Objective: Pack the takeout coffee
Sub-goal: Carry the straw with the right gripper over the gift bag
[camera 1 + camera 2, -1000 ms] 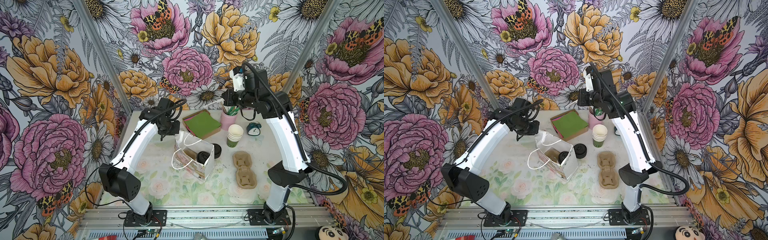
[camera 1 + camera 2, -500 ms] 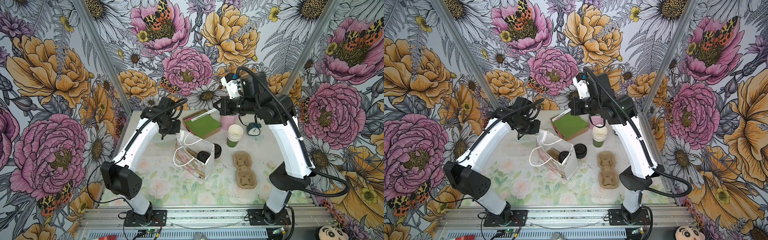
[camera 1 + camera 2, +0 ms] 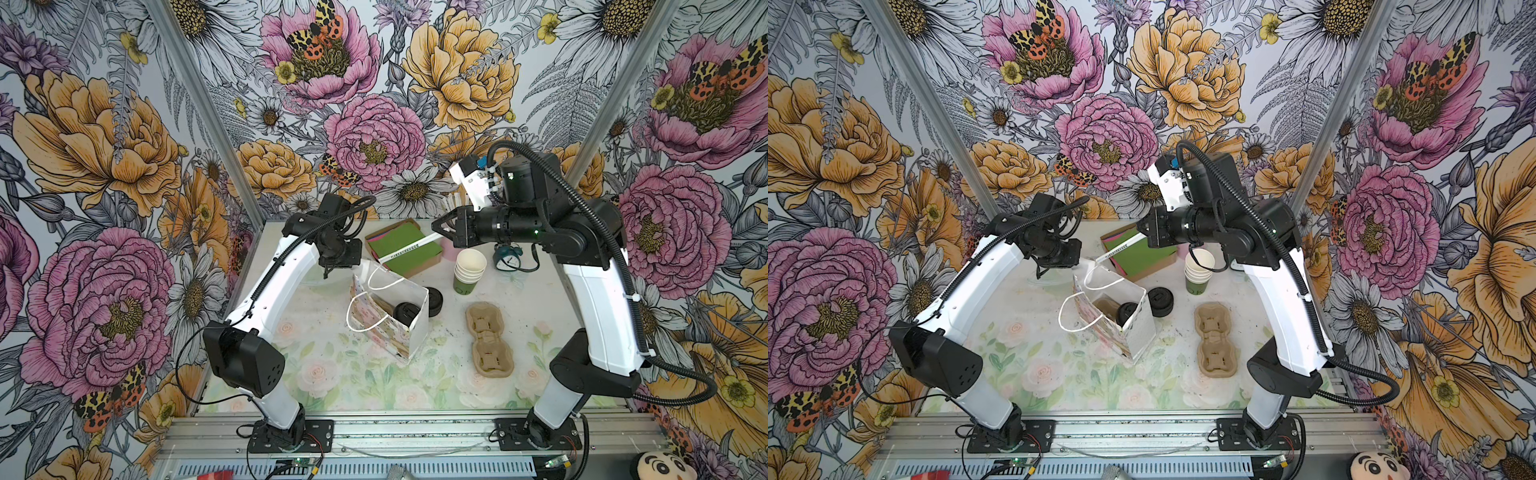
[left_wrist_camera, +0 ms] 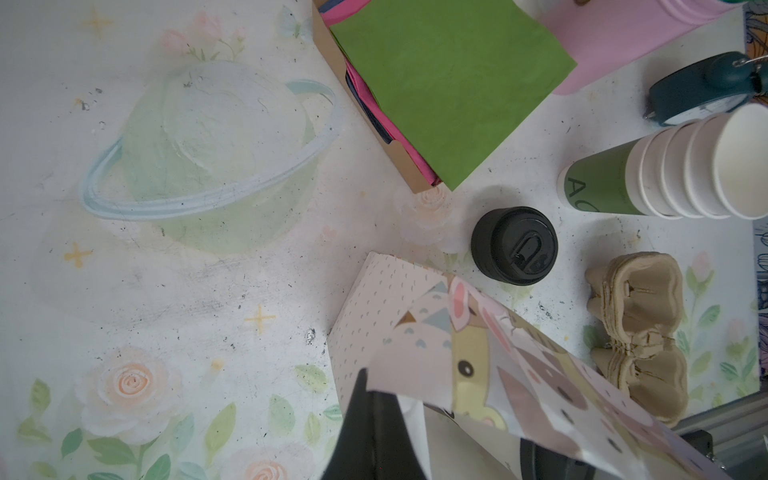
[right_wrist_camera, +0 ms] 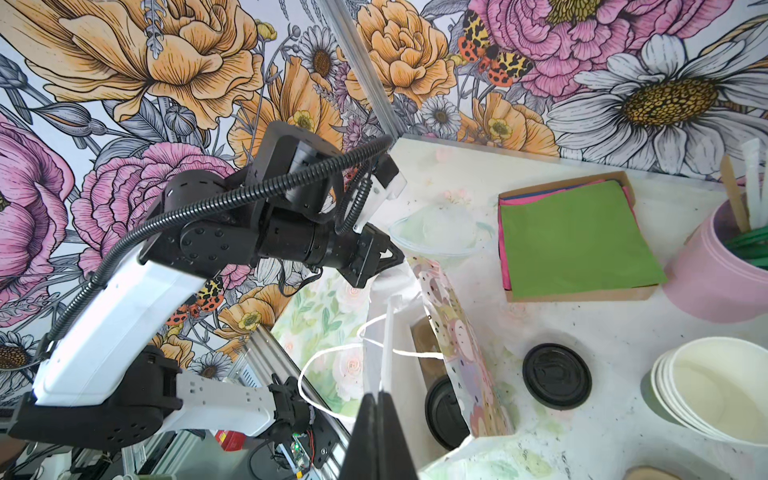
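The straw's loose end (image 3: 384,261) points down at a slant toward the bag's opening (image 3: 389,294), so the robot's right gripper should go on lowering the straw until that end is inside, and then let go.
The takeout coffee (image 3: 405,311) (image 3: 1126,312), a cup under a black sip lid, stands inside the open patterned paper bag (image 3: 415,332) (image 3: 1140,336) beside a brown insert. The right wrist view shows its lid (image 5: 442,411) past the bag's wall (image 5: 461,332). My left gripper (image 3: 359,266) (image 3: 1081,262) (image 4: 368,382) is shut on the bag's far rim (image 4: 478,345). My right gripper (image 3: 436,232) (image 3: 1142,230) (image 5: 378,395) is shut on a white wrapped straw (image 3: 409,247) (image 3: 1119,249) (image 5: 388,345). The straw slants down towards the bag's far rim, close to the left gripper.
A squat pile of black lids (image 3: 434,300) (image 4: 515,245) (image 5: 557,376) sits just right of the bag. Stacked lidless cups (image 3: 469,266) (image 4: 665,174), pulp carriers (image 3: 488,336), a box of green napkins (image 3: 419,255), a pink pot (image 5: 715,270) and a small clock (image 3: 507,257) stand behind and right.
My right arm has swung from above the pink pot leftward and turned level, carrying the straw towards the bag. The left gripper has kept its hold on the bag's rim.
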